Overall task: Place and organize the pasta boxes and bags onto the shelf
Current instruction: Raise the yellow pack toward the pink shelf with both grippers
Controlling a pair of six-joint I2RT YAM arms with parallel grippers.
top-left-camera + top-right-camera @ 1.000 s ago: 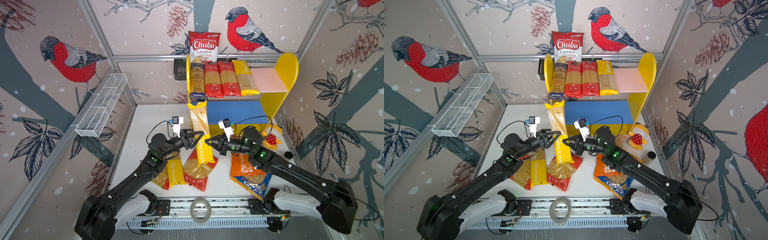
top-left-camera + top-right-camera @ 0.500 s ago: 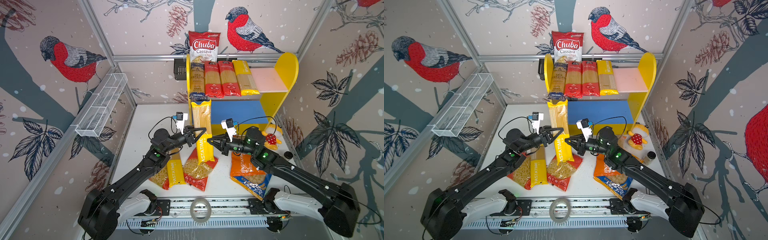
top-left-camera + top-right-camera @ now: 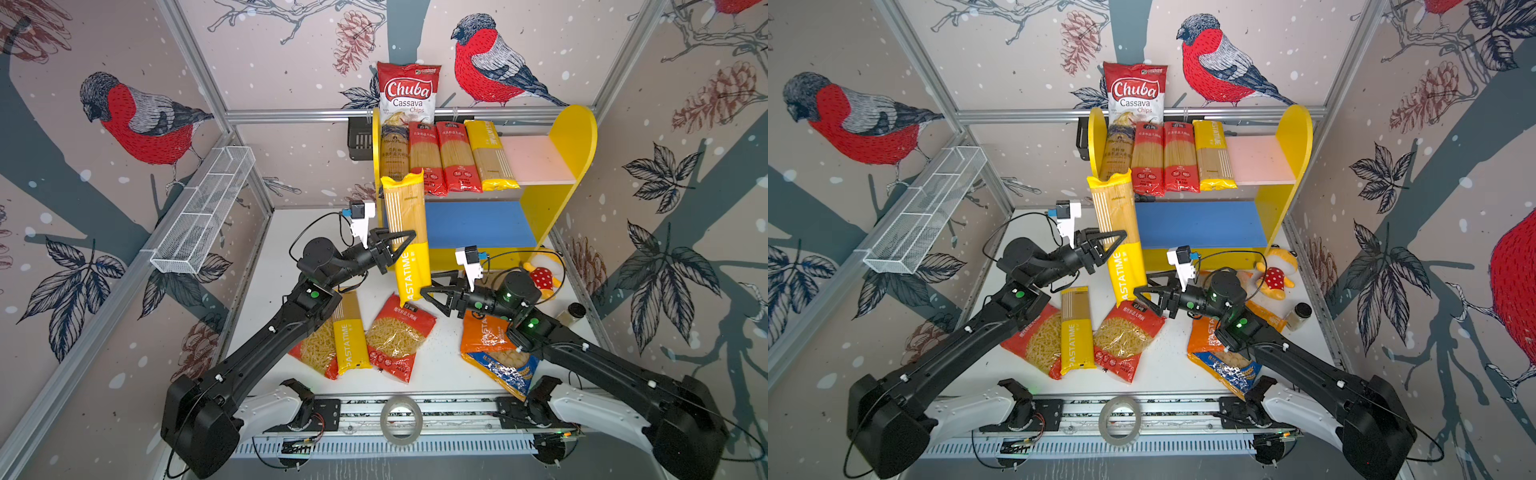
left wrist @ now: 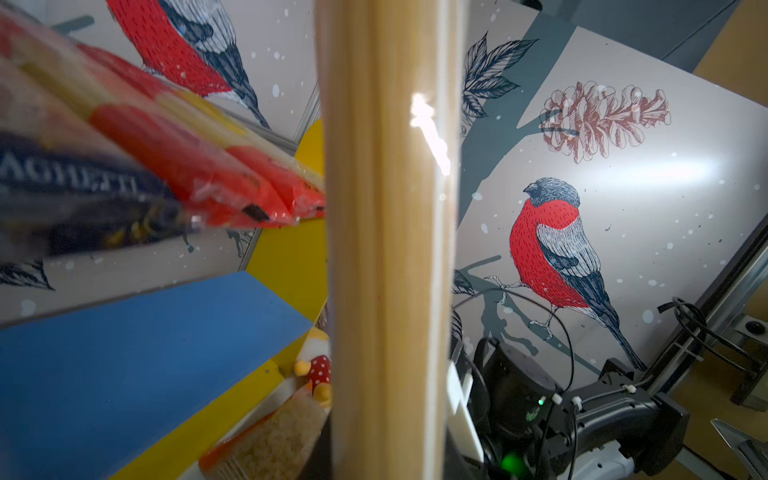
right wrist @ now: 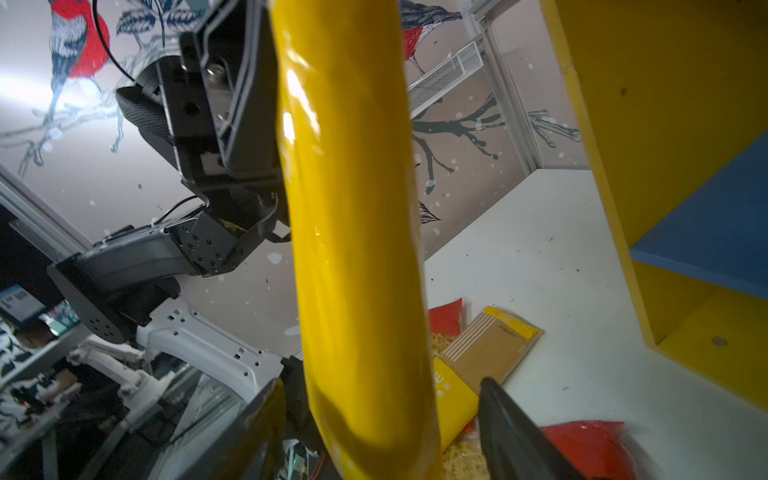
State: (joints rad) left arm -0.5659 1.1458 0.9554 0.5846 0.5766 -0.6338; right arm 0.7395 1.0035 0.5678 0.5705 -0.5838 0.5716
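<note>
I expect the yellow PASTATIME spaghetti pack (image 3: 409,244) to stay straight when I carry it by its lower end, because long straight pieces (image 3: 411,209) fill it.
A yellow PASTATIME spaghetti pack (image 3: 409,224) (image 3: 1117,216) stands upright in the air before the shelf (image 3: 569,141). My left gripper (image 3: 405,249) (image 3: 1115,245) is shut on its middle; in the left wrist view the pack (image 4: 386,249) fills the centre and the jaws are hidden. My right gripper (image 3: 432,297) (image 5: 378,432) is open, its fingers (image 5: 511,436) either side of the pack's lower end (image 5: 357,249) without touching. On the pink upper board (image 3: 534,160) lie a dark blue pack (image 3: 392,151), two red packs (image 3: 424,153) and a yellow one (image 3: 490,153). The blue lower board (image 3: 478,224) is bare.
On the table lie another PASTATIME pack (image 3: 349,332), two red short-pasta bags (image 3: 399,336), an orange bag (image 3: 484,332) and a blue-yellow bag (image 3: 507,370). A Chuba chips bag (image 3: 409,91), plush toy (image 3: 542,278), small jar (image 3: 573,311), wire rack (image 3: 203,208) and tape roll (image 3: 401,419) stand around.
My left gripper closed on the yellow pack's middle. My right gripper, shut on its lower end before, has opened and let go. The pack now stands more upright, nearer the shelf.
</note>
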